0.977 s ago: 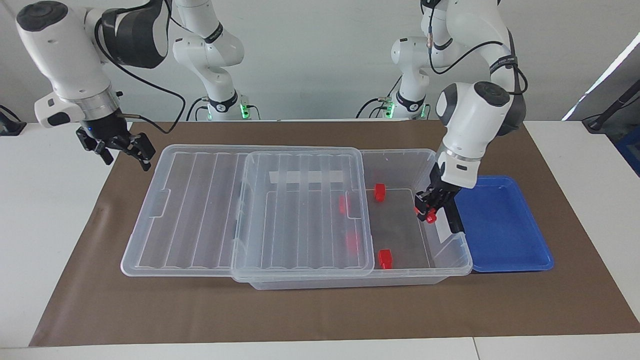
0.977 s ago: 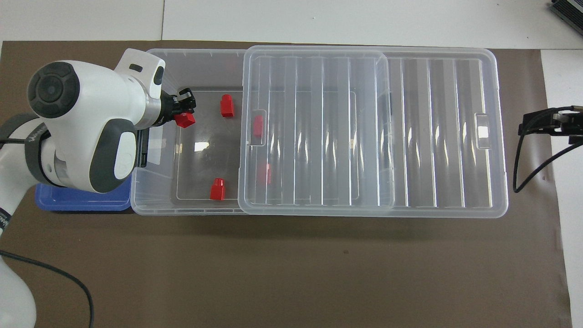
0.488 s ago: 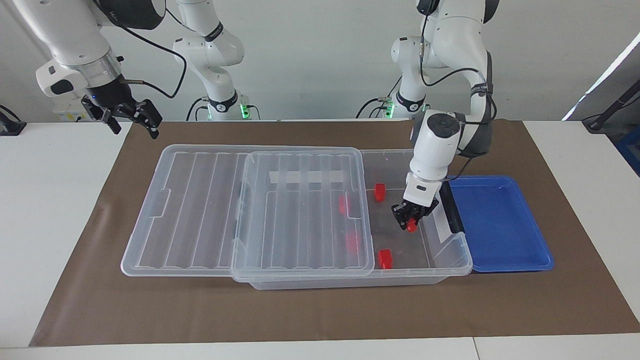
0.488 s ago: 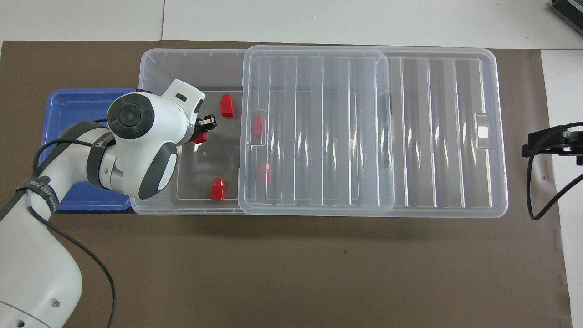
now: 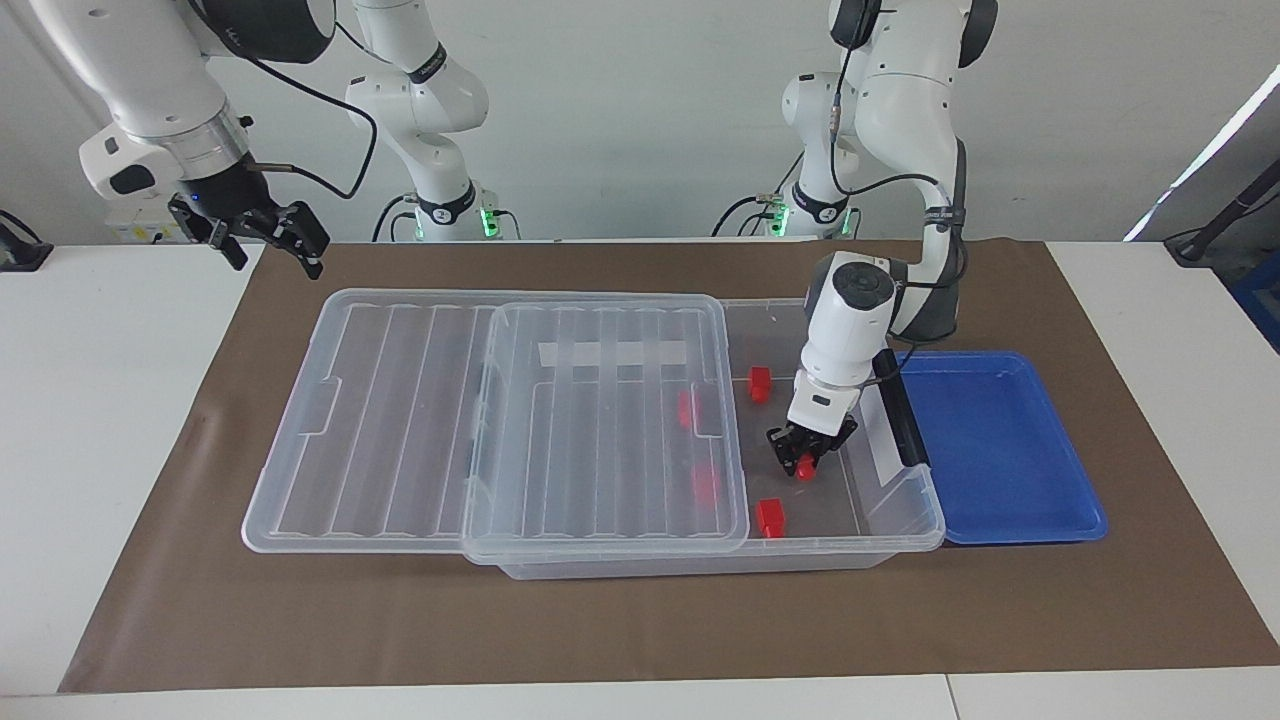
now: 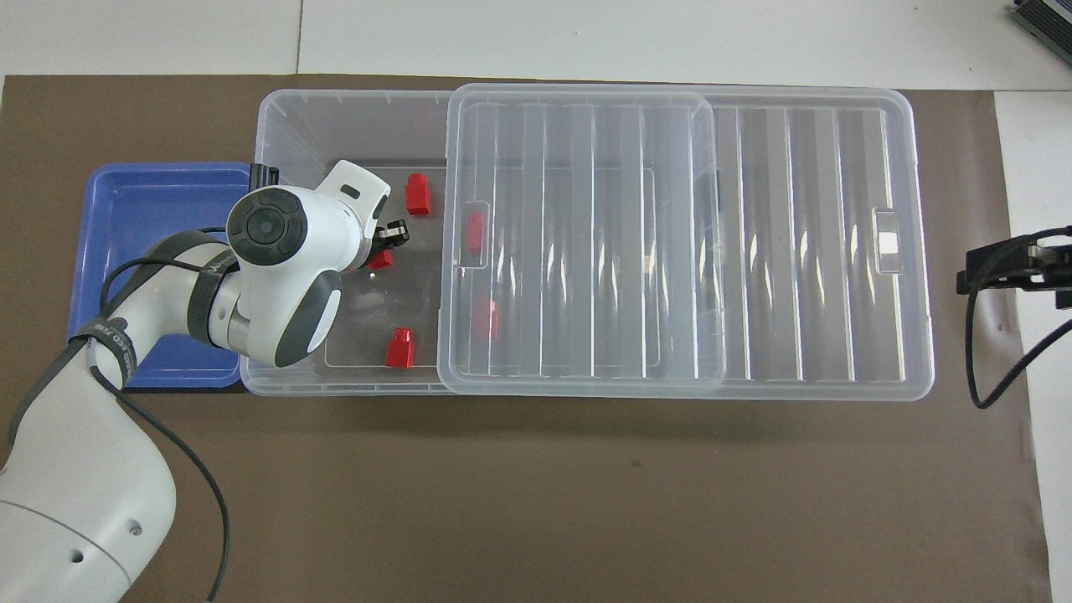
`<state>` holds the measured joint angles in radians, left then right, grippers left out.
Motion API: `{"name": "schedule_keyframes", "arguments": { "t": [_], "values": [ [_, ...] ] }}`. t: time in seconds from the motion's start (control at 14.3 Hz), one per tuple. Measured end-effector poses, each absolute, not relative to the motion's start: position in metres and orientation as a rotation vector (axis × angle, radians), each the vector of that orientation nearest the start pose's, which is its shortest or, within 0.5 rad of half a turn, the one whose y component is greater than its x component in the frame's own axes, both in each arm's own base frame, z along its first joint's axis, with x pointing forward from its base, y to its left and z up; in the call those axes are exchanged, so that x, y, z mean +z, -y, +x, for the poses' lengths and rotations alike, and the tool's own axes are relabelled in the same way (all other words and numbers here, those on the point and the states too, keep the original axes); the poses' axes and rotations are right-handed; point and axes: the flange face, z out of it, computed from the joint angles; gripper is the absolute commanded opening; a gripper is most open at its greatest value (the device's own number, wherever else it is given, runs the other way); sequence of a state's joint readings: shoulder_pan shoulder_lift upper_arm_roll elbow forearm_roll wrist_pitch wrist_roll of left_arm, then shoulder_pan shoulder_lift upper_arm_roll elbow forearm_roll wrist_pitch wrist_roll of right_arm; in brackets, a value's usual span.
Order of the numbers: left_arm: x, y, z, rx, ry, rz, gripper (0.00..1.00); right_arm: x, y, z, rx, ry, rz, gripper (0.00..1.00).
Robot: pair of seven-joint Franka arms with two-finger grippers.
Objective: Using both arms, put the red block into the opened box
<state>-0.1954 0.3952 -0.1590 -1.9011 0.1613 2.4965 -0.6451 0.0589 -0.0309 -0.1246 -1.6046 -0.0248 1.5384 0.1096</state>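
Note:
The robot's left gripper should back out of the box's open part (image 6: 387, 293), which it fills and where the lid must slide, before the right gripper pushes the lid's overhanging end (image 6: 908, 243).
The clear box (image 5: 700, 565) lies across the brown mat, and its ribbed lid (image 5: 380, 420) is slid toward the right arm's end, so the part beside the blue tray stands open. My left gripper (image 5: 805, 462) is low inside that open part, shut on a red block (image 5: 805, 470). From overhead the red block (image 6: 381, 260) peeks out under the left gripper (image 6: 387, 249). Whether it touches the box floor I cannot tell. Several other red blocks lie in the box, two in the open (image 5: 760, 383) (image 5: 769, 517) and two under the lid (image 5: 686, 408). My right gripper (image 5: 262, 235) hangs open and empty, raised over the mat's corner.
A blue tray (image 5: 1000, 450) sits against the box's open end, toward the left arm's end. The bases of the two white arms, with green lights (image 5: 440, 200), stand at the table's edge. The lid (image 6: 821, 251) overhangs the box toward the right arm's end.
The left gripper moved from the box's end wall down and inward toward the lid, carrying the red block. The right gripper rose away from the lid's corner.

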Motion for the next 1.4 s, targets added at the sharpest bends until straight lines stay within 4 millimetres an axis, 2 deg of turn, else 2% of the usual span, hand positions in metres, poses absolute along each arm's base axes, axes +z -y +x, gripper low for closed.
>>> {"name": "schedule_keyframes", "arguments": {
  "t": [0.28,0.49,0.56,0.63,0.7,0.77,0.84,0.98,1.19,1.4],
  "values": [
    [0.309,0.219,0.610,-0.341,0.294,-3.167,0.00,0.623,0.039,0.540,0.056,-0.277,-3.151,1.00],
    [0.307,0.219,0.610,-0.340,0.294,-3.167,0.81,0.623,0.039,0.540,0.056,-0.277,-3.151,1.00],
    [0.307,0.219,0.610,-0.341,0.294,-3.167,0.95,0.623,0.039,0.540,0.056,-0.277,-3.151,0.99],
    [0.307,0.219,0.610,-0.341,0.301,-3.167,1.00,0.623,0.039,0.540,0.056,-0.277,-3.151,0.88],
    [0.307,0.219,0.610,-0.340,0.323,-3.166,1.00,0.623,0.039,0.540,0.056,-0.277,-3.151,0.68],
    [0.307,0.219,0.610,-0.336,0.353,-3.163,1.00,0.622,0.039,0.540,0.056,-0.277,-3.151,0.38],
    [0.309,0.219,0.611,-0.327,0.375,-3.155,1.00,0.622,0.039,0.540,0.057,-0.277,-3.151,0.00],
    [0.322,0.217,0.617,-0.295,0.373,-3.108,1.00,0.622,0.039,0.540,0.058,-0.274,-3.151,0.00],
    [0.371,0.213,0.622,-0.274,0.406,-3.054,1.00,0.622,0.045,0.539,0.058,-0.193,-3.156,0.00],
    [0.415,0.214,0.608,-0.269,0.550,-3.009,1.00,0.623,0.057,0.544,-0.007,-0.125,-3.160,0.00]
  ]
}}
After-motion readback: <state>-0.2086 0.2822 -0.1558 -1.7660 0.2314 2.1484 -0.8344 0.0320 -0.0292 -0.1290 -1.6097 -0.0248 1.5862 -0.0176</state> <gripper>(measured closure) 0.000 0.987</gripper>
